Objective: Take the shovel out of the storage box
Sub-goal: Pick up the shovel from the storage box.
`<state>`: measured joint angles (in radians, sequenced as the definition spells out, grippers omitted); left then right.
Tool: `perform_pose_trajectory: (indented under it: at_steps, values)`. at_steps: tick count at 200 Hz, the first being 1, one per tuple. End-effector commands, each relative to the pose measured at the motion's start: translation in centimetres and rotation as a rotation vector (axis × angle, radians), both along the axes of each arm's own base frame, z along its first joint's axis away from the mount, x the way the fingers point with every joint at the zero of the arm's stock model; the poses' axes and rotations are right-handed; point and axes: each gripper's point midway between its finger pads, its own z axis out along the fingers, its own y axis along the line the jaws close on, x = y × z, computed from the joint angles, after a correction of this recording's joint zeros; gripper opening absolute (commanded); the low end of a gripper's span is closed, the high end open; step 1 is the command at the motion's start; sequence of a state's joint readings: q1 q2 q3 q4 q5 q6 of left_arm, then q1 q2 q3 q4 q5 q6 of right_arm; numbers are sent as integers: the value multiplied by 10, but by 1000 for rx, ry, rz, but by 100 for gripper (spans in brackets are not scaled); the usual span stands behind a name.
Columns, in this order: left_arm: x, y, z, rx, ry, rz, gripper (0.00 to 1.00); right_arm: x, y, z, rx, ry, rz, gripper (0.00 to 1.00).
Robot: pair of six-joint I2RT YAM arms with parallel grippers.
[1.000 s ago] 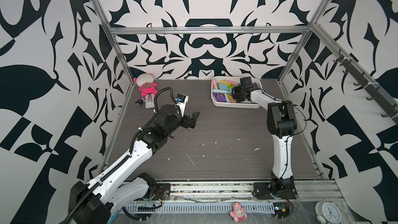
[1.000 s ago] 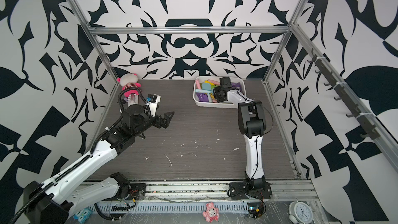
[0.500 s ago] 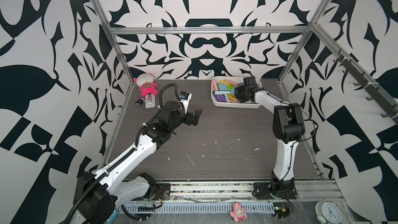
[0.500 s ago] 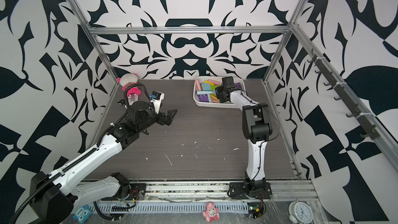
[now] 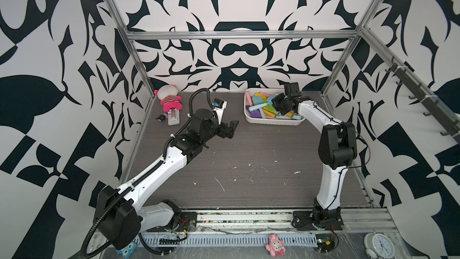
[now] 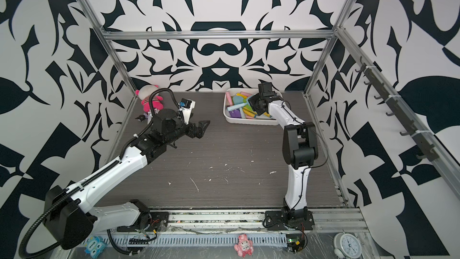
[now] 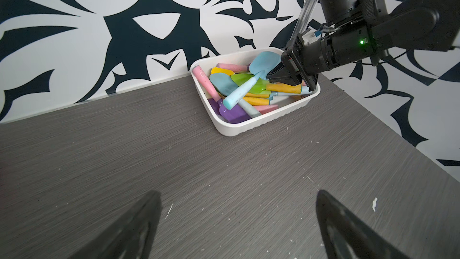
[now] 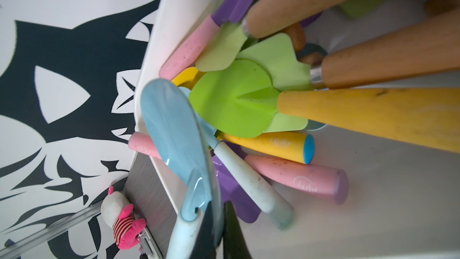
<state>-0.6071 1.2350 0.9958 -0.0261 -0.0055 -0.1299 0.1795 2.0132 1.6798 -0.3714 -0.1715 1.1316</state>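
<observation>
The light blue shovel's blade (image 7: 265, 62) is in the robot's right gripper and the shovel's pale handle points free, so the left gripper should carry on toward the handle (image 7: 239, 94) and close there.
The white storage box (image 5: 273, 121) (image 6: 249, 122) (image 7: 251, 127) stands at the back right of the table, filled with several coloured shovels. My right gripper (image 5: 275, 104) (image 6: 254, 105) (image 7: 271, 75) (image 8: 219, 206) reaches into it and is shut on the edge of the light blue shovel's blade (image 8: 171, 130) (image 7: 263, 62). That shovel's pale handle (image 7: 236, 94) (image 5: 256, 107) slants over the others, with its blade raised. My left gripper (image 5: 230, 128) (image 6: 202, 127) (image 7: 237, 195) hangs open over the bare table, left of the box, with nothing between its fingers.
A pink and white plush toy (image 5: 170, 98) and a small white device (image 5: 173, 118) lie at the back left. The patterned wall stands close behind the box. A pink figure (image 5: 273, 247) and a clock (image 5: 380, 245) sit beyond the front rail.
My left arm has reached farther right, toward the box. The right arm's elbow has swung right and forward while its gripper stayed in the box, shut on the blue shovel.
</observation>
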Motion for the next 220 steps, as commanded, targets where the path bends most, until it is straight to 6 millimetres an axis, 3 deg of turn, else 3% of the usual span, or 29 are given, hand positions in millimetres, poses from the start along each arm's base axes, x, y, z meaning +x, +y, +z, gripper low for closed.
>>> perform_pose_trajectory:
  at_steps: [1, 27, 32, 61, 122, 154, 220]
  values:
    - [5, -5, 20, -28, -43, -31, 99, -4, 2, 59, -87, -129, 109, 0]
    - [7, -10, 27, -43, -49, -61, 99, -11, 1, 71, -153, -152, 181, 0]
    - [13, -14, 16, -29, -24, -69, 99, -12, 1, 74, -162, -157, 191, 0]
    - [12, -32, 20, -56, -36, -160, 99, -17, 0, 85, -214, -183, 242, 0]
    - [38, -61, 15, -9, -19, -217, 99, -31, 15, 108, -214, -253, 362, 0]
    - [46, -85, 4, 51, -17, -262, 98, -39, 27, 114, -200, -273, 407, 0]
    - [68, -117, -18, 128, 21, -294, 92, -53, 40, 123, -164, -294, 454, 0]
